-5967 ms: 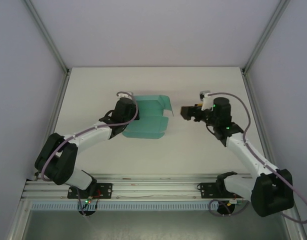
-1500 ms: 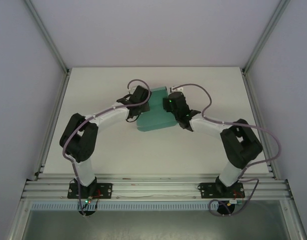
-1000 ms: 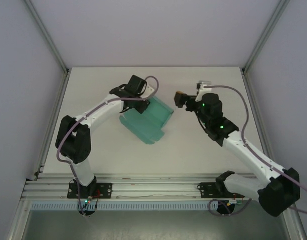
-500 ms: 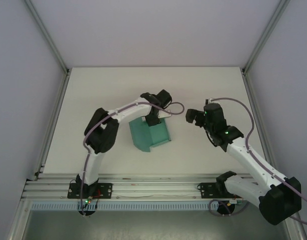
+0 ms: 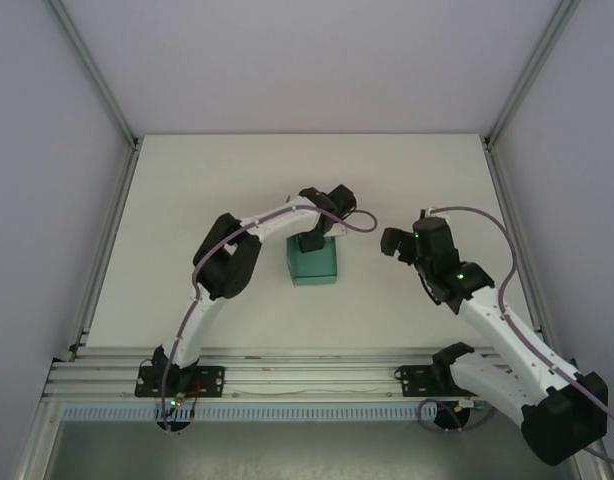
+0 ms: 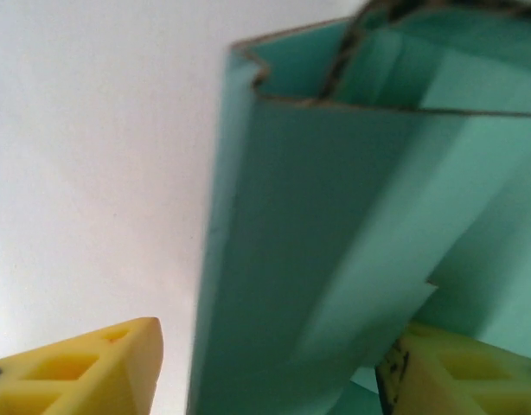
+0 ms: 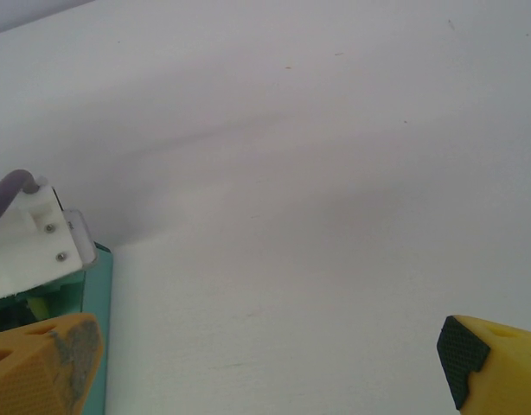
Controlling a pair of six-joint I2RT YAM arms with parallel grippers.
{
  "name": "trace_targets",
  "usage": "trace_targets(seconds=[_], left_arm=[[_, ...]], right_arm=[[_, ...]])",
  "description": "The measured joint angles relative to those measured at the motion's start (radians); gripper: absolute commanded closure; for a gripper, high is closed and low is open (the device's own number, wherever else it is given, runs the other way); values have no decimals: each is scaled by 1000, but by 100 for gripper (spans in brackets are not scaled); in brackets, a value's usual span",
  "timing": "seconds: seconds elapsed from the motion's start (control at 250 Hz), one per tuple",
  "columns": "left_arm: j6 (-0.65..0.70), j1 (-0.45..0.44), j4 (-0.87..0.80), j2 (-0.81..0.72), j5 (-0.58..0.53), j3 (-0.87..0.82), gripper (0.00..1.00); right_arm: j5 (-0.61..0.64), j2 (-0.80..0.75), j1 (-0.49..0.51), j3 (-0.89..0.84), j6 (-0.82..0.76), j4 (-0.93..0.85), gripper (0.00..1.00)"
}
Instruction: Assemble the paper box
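Observation:
The box's lid [image 5: 290, 257] is standing on my left gripper's side, so next my left gripper moves back to let my right gripper turn the box by its far side [image 6: 287, 207].
The teal paper box [image 5: 313, 264] lies near the middle of the table as a small folded rectangle. My left gripper [image 5: 315, 240] hangs over its far edge, jaws open. In the left wrist view the folded card walls of the paper box [image 6: 335, 225] rise between the yellow fingers [image 6: 84, 372]; a strip of table shows between the left finger and the card, while the right finger sits against it. My right gripper [image 5: 395, 243] stands open to the right of the box, apart from it. Its wrist view catches one box edge [image 7: 99, 328] at the far left.
The white table [image 5: 187, 200] is ringed by grey walls and aluminium posts [image 5: 97, 90]. The mounting rail [image 5: 307, 375] runs along the near edge. The left arm's white camera mount [image 7: 32, 242] shows in the right wrist view.
The left gripper's jaws have opened from shut. The box went from a wide, partly open sheet to a compact rectangle. The right arm drew back slightly toward the right.

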Motion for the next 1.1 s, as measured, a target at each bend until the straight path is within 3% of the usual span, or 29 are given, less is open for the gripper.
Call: trace_targets(seconds=[0.112, 0.476, 0.747, 0.903, 1.035, 1.099], left_arm=[[19, 0, 2, -37, 44, -3, 0], [-10, 2, 124, -256, 133, -56, 0], [-275, 37, 286, -476, 157, -112, 0], [-530, 174, 373, -631, 226, -219, 0], [-713, 351, 454, -775, 262, -481, 0], [-775, 403, 466, -824, 260, -607, 0]], right_arm=[[-12, -21, 0, -2, -21, 0, 0], [-141, 18, 0, -2, -148, 18, 0], [-329, 300, -5, 164, -364, 47, 8], [-493, 540, -6, 374, -601, 26, 21], [-607, 771, -2, 593, -821, -55, 27], [-629, 870, 5, 681, -912, -97, 35]])
